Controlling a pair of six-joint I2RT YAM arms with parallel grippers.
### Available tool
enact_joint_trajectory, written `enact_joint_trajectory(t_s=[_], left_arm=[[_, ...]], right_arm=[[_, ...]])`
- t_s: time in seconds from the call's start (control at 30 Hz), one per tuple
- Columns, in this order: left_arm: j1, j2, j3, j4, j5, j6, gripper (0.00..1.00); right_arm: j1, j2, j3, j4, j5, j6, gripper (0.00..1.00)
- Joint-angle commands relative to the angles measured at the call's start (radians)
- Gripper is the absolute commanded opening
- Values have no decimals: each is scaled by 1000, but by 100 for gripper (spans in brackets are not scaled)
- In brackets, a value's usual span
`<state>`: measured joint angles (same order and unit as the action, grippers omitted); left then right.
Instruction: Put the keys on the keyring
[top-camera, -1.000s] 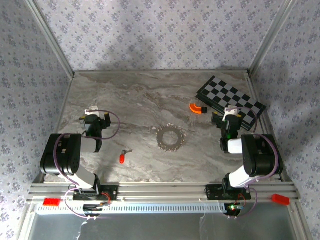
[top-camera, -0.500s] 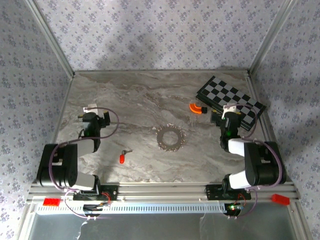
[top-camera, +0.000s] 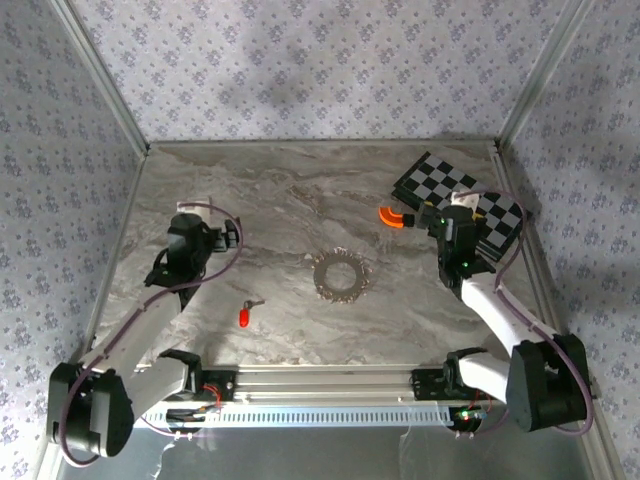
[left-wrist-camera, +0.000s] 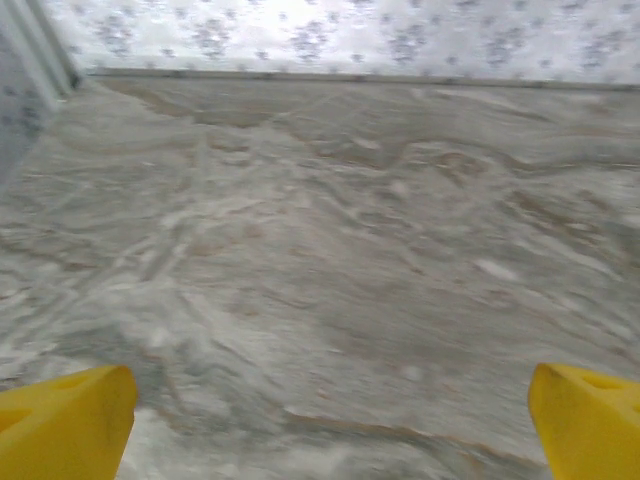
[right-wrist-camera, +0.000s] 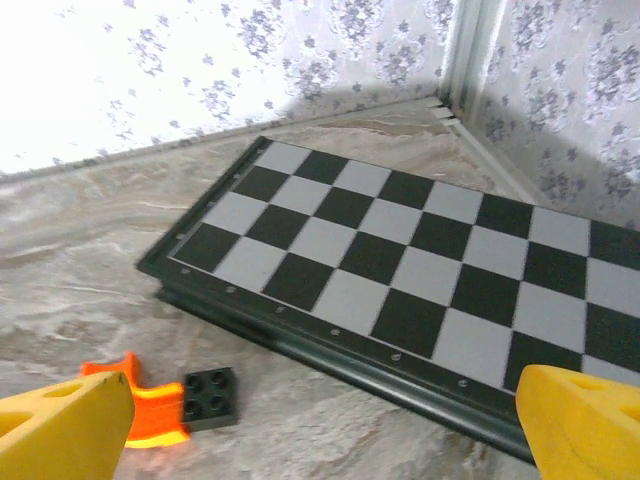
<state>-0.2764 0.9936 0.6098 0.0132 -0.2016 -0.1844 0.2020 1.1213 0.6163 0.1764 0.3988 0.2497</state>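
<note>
My left gripper is open and has a clear way over marble (top-camera: 279, 242) to the keyring's small rings (top-camera: 348, 299), so it should keep going there until its fingers are on both sides of a ring.
The keyring (top-camera: 340, 275), a flat silvery ring with small wire rings hung round its edge, lies at the middle of the marble table. A small red-headed key (top-camera: 246, 314) lies to its left, nearer the front edge. My left gripper (top-camera: 196, 222) hovers over the left part of the table, behind the key. Its yellow fingertips (left-wrist-camera: 68, 425) stand wide apart over bare marble, so it is open. My right gripper (top-camera: 452, 222) hangs at the near edge of the chequered board, right of the keyring. Its yellow fingertips (right-wrist-camera: 62, 428) are spread wide with nothing between them.
A black-and-white chequered board (top-camera: 460, 205) lies at the back right, its near edge (right-wrist-camera: 330, 345) just ahead of my right gripper. An orange curved piece (top-camera: 392, 217) with a small black brick (right-wrist-camera: 210, 397) lies left of it. Patterned walls enclose the table.
Both arms have stretched out from their folded pose. The left gripper shifted slightly right and the right gripper moved toward the board. Key and keyring have not moved.
</note>
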Motion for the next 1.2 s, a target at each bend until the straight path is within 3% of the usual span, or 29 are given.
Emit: enact_joint_trajectory(t_s=[0.0,0.17,0.3,0.47,0.63,0.97,1.17], left_arm=[[-87,-28,61,-216,22,-126,100],[-205,-18,122,-378,71,-330,100],[-306,-16,107,-362,166,-396,100],[-466,-13,94,-355,134,-436,100],[-594,12,87,-349,89,-469,95],[-776,169,81,-193,81,-481,72],[-821,299,132,-144,85,-475,61]], right_arm=[[48,-7,68,-262,-73,137,100],[175,26,124,-398,-161,137,99],[304,35,157,-475,-190,119,100],[386,28,160,-564,-359,117,99],[453,-20,109,-622,-452,151,100],[428,-159,-29,-597,-593,227,100],[360,-200,-83,-575,-639,245,100]])
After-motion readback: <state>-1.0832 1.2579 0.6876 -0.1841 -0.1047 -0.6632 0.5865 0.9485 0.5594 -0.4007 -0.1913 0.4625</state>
